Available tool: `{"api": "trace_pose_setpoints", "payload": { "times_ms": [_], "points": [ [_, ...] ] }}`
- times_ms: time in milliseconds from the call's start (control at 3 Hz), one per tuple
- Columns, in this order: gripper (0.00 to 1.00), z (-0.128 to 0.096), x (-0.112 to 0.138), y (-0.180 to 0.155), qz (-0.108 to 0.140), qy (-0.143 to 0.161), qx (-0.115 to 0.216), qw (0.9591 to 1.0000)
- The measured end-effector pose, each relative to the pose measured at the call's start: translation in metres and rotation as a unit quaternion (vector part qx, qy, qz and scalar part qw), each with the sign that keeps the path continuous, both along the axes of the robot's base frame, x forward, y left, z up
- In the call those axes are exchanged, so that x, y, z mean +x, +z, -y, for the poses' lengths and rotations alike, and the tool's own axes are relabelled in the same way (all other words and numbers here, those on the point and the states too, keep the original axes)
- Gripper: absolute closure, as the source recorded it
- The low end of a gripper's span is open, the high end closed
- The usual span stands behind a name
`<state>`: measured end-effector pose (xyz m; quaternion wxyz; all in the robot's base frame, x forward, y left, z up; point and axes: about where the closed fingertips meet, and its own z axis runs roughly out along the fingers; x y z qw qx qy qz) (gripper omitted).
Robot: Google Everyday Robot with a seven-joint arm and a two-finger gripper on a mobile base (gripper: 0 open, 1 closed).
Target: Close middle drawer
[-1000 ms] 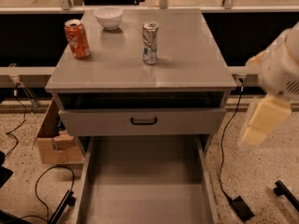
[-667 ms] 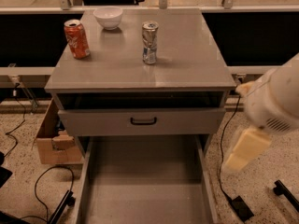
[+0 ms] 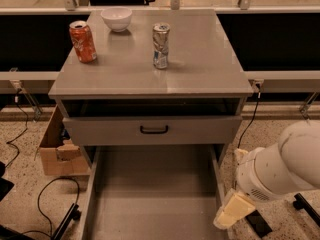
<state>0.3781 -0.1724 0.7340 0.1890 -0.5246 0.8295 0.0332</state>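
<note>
The middle drawer (image 3: 154, 192) will slide straight in when the robot pushes the drawer's front, because straight sides (image 3: 93, 192) run back under the top drawer around an empty tray.
The grey cabinet (image 3: 200, 79) has its middle drawer (image 3: 150, 194) pulled far out toward me. I see its deep empty tray and side walls; its front and handle are cut off below the picture's edge. Above it, the top drawer (image 3: 110, 130) with a black bar handle (image 3: 154, 129) stands slightly out. My gripper (image 3: 231, 211), cream-coloured on a white arm (image 3: 280, 171), hangs low at the right, just outside the drawer's right wall (image 3: 218, 184) near its outer end.
On the cabinet top stand a red soda can (image 3: 82, 41), a white bowl (image 3: 116, 18) and a silver can (image 3: 160, 46). A cardboard box (image 3: 57, 149) sits on the floor at the left. Cables (image 3: 45, 194) and a black object (image 3: 257, 224) lie on the speckled floor.
My arm and gripper have moved down and to the left, from beside the cabinet's right edge to low beside the open drawer's right wall. The drawers have not moved.
</note>
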Motion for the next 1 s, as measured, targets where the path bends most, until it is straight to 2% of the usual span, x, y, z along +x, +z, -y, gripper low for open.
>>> {"api": "trace_pose_setpoints", "payload": {
  "times_ms": [333,667,1000],
  "points": [
    [0.0,0.0,0.0,0.0,0.0,0.0,0.0,1.0],
    [0.1,0.005,-0.005,-0.019,-0.005,-0.003,0.021,0.9998],
    [0.28,0.018,-0.026,-0.063,-0.037,-0.012,0.044,0.9983]
  ]
}}
